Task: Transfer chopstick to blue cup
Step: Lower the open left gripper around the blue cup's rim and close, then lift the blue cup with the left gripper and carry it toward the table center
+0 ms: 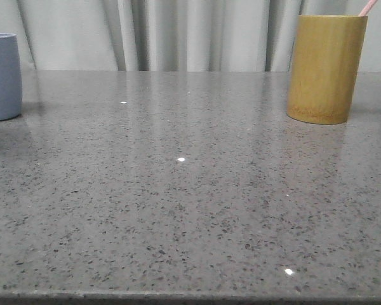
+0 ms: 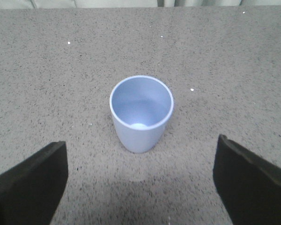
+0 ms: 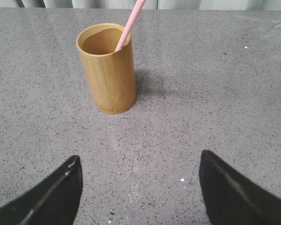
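Note:
My left gripper should keep moving toward the cup's rim until its fingers close on it, because the upright blue cup [image 2: 141,113] stands clear and centred in front of that gripper.
The blue cup [image 1: 1,76] stands upright at the table's far left; in the left wrist view the blue cup [image 2: 141,114] is empty. My left gripper [image 2: 141,152] hangs open just short of it, nothing between its fingers. The pale pink chopstick [image 1: 367,7] leans inside the yellow-brown bamboo cylinder [image 1: 326,68] at the far right, its tip poking over the rim. In the right wrist view the chopstick [image 3: 130,23] rests against the rim of the bamboo cylinder [image 3: 108,69]. My right gripper [image 3: 139,161] is open, well short of the cylinder and holding nothing.
The grey speckled table [image 1: 190,190] runs between the two cups with wide bare room. A pale curtain [image 1: 178,32] hangs behind the far edge. The front edge of the table lies along the bottom of the front view.

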Robot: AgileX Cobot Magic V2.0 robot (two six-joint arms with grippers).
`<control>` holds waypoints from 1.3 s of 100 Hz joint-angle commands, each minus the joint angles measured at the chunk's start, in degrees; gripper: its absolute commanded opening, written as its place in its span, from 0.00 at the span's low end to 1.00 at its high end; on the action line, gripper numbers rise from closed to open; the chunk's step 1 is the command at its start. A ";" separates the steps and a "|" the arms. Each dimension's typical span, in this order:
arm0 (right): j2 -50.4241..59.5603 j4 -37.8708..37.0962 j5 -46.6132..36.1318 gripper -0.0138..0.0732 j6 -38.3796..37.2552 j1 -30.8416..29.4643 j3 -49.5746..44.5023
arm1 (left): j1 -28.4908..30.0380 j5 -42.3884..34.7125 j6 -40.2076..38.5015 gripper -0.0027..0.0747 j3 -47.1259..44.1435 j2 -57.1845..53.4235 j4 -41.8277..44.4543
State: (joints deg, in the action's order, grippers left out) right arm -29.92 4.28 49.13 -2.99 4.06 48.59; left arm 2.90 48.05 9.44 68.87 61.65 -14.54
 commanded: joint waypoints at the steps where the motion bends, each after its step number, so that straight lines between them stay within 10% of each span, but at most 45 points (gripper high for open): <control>1: -0.72 0.21 -3.61 0.77 0.08 -0.11 1.92 | -0.45 -3.97 -0.18 0.81 4.41 3.60 -1.37; 85: -0.72 0.21 -3.61 0.77 0.08 -0.11 1.92 | -0.32 1.12 -0.18 0.80 15.48 27.50 0.12; 130: -0.72 0.21 -3.61 0.77 0.08 -0.11 1.92 | -0.32 1.12 -0.18 0.53 15.48 29.63 0.52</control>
State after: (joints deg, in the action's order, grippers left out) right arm -29.92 4.28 49.13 -3.09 4.06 48.59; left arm 2.90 51.54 9.44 82.44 93.53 -13.25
